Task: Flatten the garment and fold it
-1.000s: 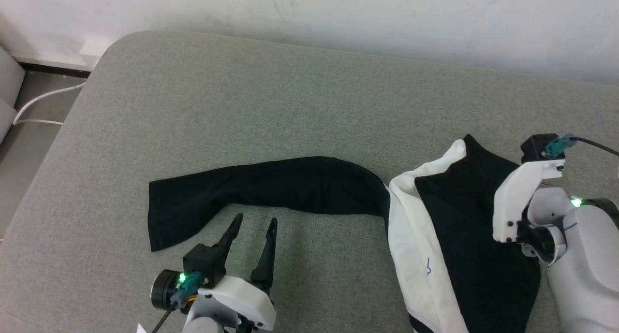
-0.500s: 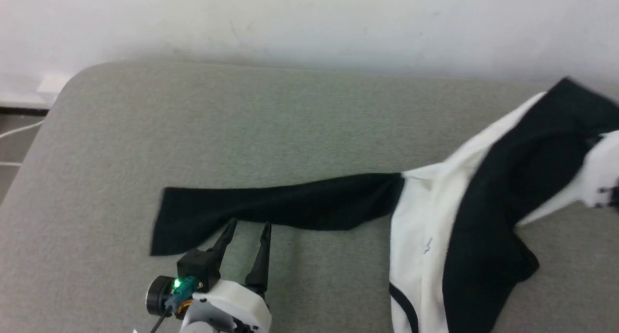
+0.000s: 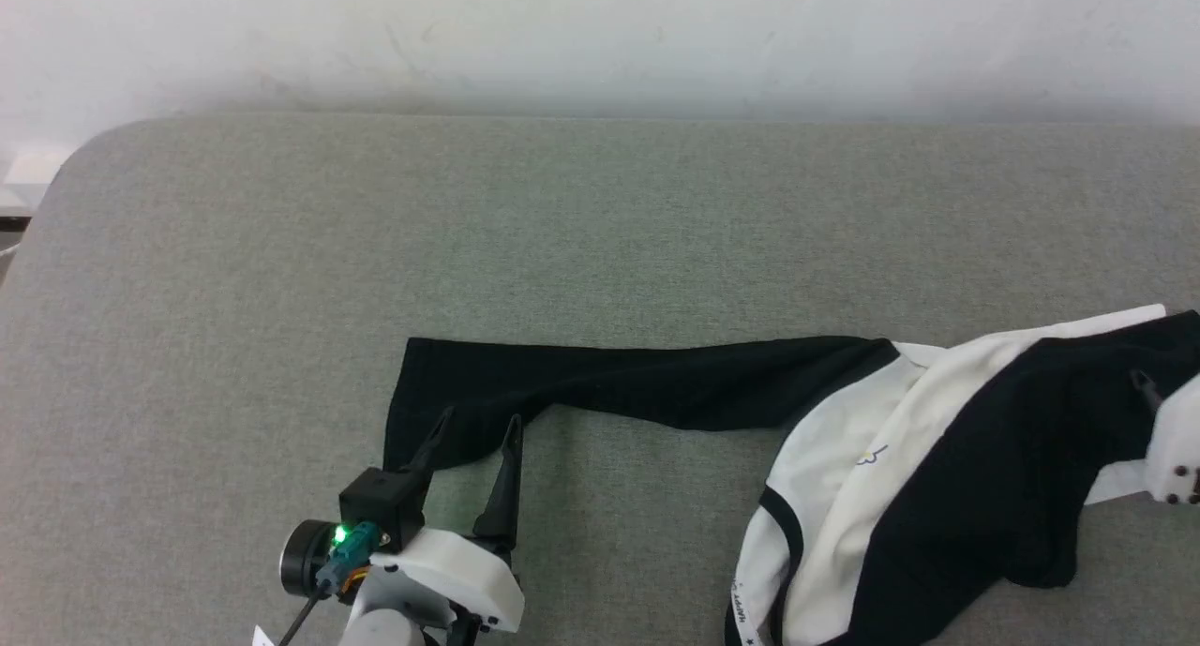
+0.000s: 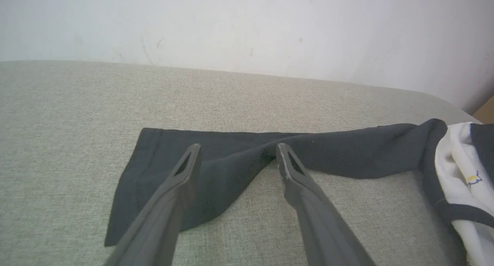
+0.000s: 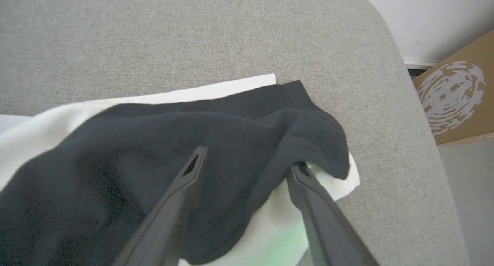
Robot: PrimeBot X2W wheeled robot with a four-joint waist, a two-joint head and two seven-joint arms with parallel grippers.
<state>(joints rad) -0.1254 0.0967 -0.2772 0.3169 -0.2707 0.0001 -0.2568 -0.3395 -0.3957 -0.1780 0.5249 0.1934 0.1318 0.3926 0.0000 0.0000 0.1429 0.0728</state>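
Observation:
The stretched black sleeve (image 3: 686, 383) has hardly any slack before the bunched body, so I expect the white body (image 3: 834, 457) to slide along as I pull the sleeve's end.
The garment (image 3: 844, 468) lies on the grey padded surface, its white body bunched at the right. One black sleeve (image 3: 637, 383) stretches left from it; the other black sleeve (image 3: 1012, 458) lies folded over the white body. My left gripper (image 3: 473, 432) is open, its fingertips over the left sleeve's cuff end (image 4: 166, 169). In the left wrist view that gripper (image 4: 238, 155) straddles the sleeve. My right gripper (image 3: 1148, 398) is at the right edge. In its wrist view it (image 5: 247, 161) stands open, with black sleeve cloth (image 5: 162, 142) between and under the fingers and draped at the right fingertip.
The grey padded surface (image 3: 600, 215) ends at a white wall behind. Its rounded left corner (image 3: 56, 177) and its right edge (image 5: 420, 115) are close. A cardboard box (image 5: 455, 100) stands on the floor beyond the right edge.
The head camera has shifted. My right gripper carried the garment's body up and to the right, then opened; the cloth now lies flatter and the left sleeve is pulled straighter. The left gripper stays open.

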